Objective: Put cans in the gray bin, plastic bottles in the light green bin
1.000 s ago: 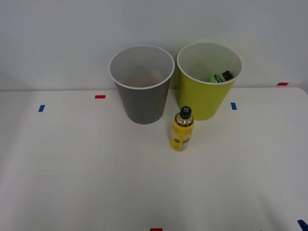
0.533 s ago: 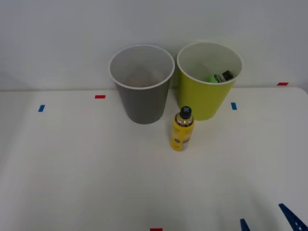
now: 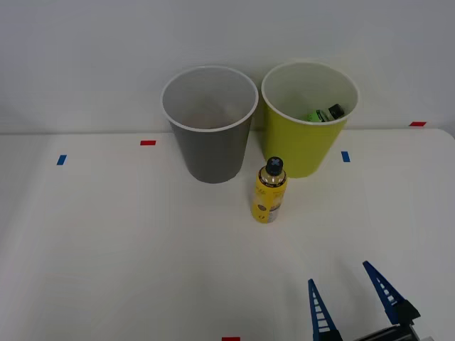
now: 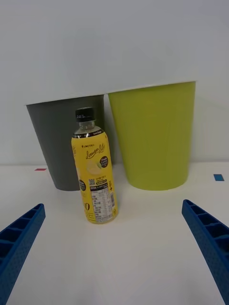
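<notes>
I expect the yellow bottle (image 3: pixel 269 196) to tip over onto its side when I drop it in, because the green bottle (image 3: pixel 325 114) lies at a slant inside the wide light green bin.
A small yellow plastic bottle (image 3: pixel 270 192) (image 4: pixel 94 174) with a black cap stands upright on the white table, just in front of the gap between the two bins. Behind it to the left is the gray bin (image 3: pixel 210 125) (image 4: pixel 64 143). The light green bin (image 3: pixel 308 119) (image 4: pixel 154 135) stands behind it to the right, with a green dark-capped bottle (image 3: pixel 325 114) lying inside. My right gripper (image 3: pixel 345 298) (image 4: pixel 114 248) is open near the table's front edge, right of the yellow bottle and well short of it, its fingers (image 4: pixel 19 243) spread wide with nothing between them.
Red tape marks (image 3: pixel 148 143) and blue tape marks (image 3: pixel 345 156) dot the white table (image 3: pixel 106 249). A plain white wall rises right behind the bins. Open tabletop lies between my gripper and the yellow bottle.
My right gripper has come up into the front view from the bottom right edge, moving toward the yellow bottle. The bottle and both bins have stayed where they were.
</notes>
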